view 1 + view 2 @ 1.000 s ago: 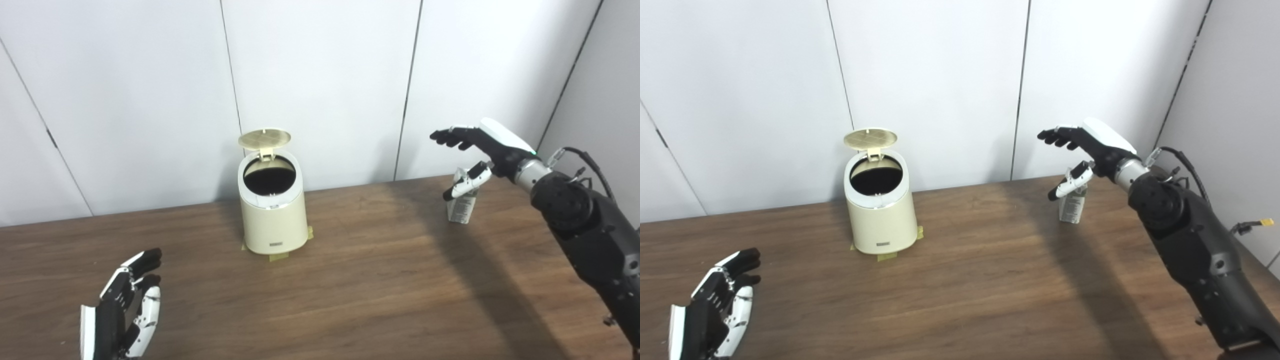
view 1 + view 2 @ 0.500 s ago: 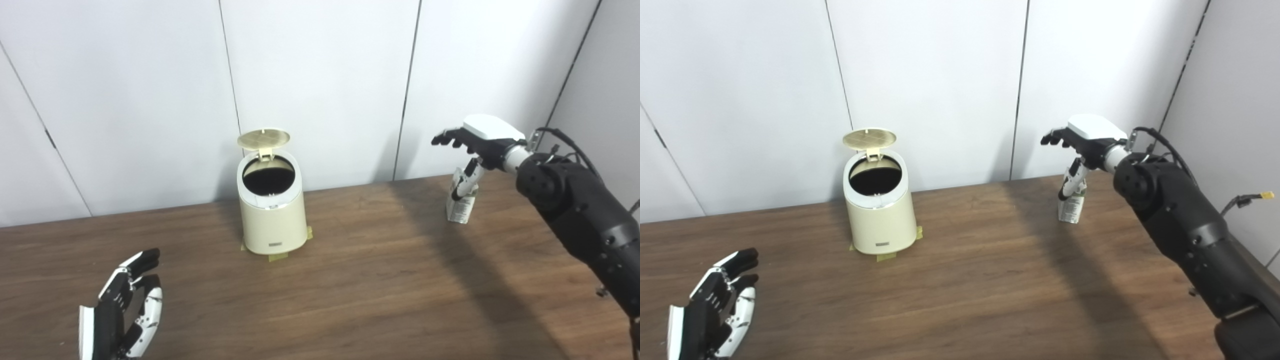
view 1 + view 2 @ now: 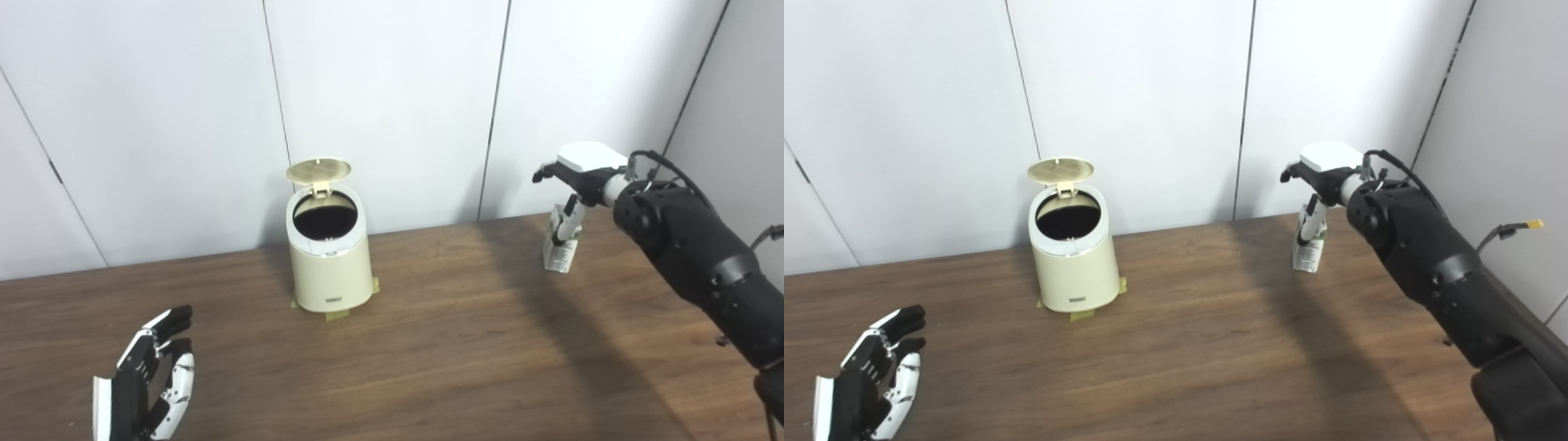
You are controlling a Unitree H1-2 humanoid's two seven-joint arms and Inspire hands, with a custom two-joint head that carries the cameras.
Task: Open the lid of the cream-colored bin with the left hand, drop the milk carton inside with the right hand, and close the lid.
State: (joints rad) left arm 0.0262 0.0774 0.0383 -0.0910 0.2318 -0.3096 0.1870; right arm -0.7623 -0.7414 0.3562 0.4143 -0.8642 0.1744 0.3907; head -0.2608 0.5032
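I expect the round lid [image 3: 319, 170], which stands tipped up on its hinge [image 3: 321, 190] by itself, to stay open when I carry the milk carton into the bin.
The cream-colored bin [image 3: 329, 257] stands at the back of the table with its round lid [image 3: 318, 170] tipped up and the dark inside showing. A small milk carton [image 3: 559, 247] stands upright at the far right. My right hand [image 3: 576, 174] hovers just over the carton, fingers spread and open, its thumb hanging down against the carton's top. My left hand [image 3: 147, 383] is low at the near left, open, holding nothing, far from the bin.
The brown wooden table [image 3: 429, 355] runs across the whole view. Yellow tape [image 3: 334, 315] marks the bin's foot. White wall panels stand right behind the bin and carton. My right forearm [image 3: 704, 263] reaches in over the table's right side.
My right hand has turned palm-down and come closer over the carton, thumb now pointing down at its top. The left hand has barely moved. The camera shifted slightly.
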